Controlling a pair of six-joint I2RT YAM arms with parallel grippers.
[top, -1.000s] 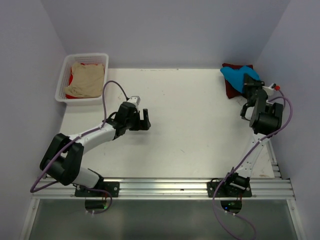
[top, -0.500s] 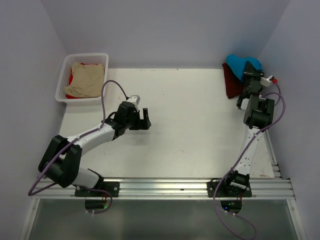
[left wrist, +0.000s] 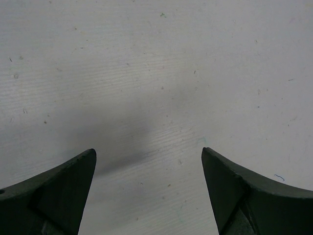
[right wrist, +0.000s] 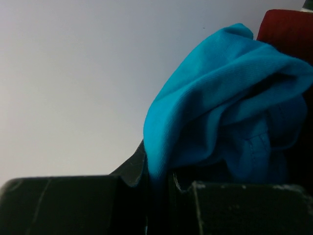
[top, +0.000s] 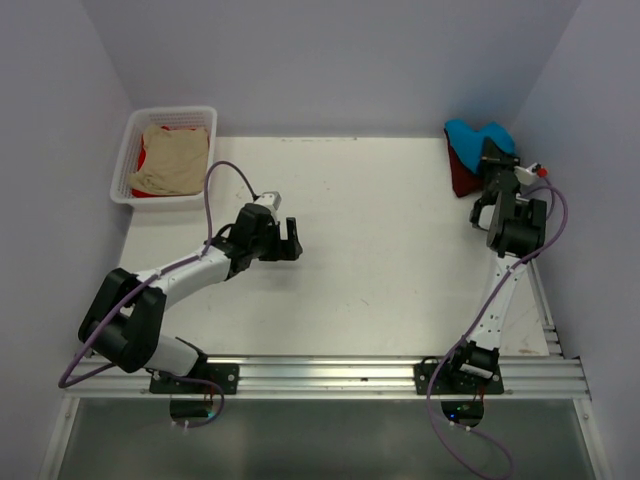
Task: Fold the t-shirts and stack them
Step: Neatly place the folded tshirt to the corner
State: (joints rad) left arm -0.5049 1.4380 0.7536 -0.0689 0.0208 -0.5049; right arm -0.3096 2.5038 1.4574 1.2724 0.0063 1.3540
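Note:
Next, I lift the teal-blue t-shirt [top: 470, 144] clear with my right gripper and lower it back onto the stack [top: 462, 181] before I open the gripper, because the shirt hangs bunched and crooked over the maroon t-shirt.
My right gripper [top: 494, 158] is shut on the teal-blue t-shirt [top: 472, 135], which hangs bunched over the dark maroon t-shirt [top: 461, 170] at the table's far right corner. In the right wrist view the teal-blue t-shirt [right wrist: 230, 112] is pinched between the jaws of my right gripper [right wrist: 159, 183], and a corner of the maroon t-shirt [right wrist: 288, 30] shows behind it. My left gripper [top: 291, 240] is open over bare table in the left middle. The left wrist view shows its two fingers [left wrist: 54, 188] wide apart with nothing between them. A beige t-shirt [top: 172, 158] lies on a red one [top: 143, 158] in the basket.
A white lattice basket [top: 123, 160] stands at the far left corner of the white table [top: 380, 250]. Purple-grey walls close in behind and on both sides. A metal rail [top: 330, 375] with both arm bases runs along the near edge.
My right gripper has lowered the teal-blue t-shirt at the far right corner, over the maroon one, and the cloth is now more bunched. The left arm has not moved.

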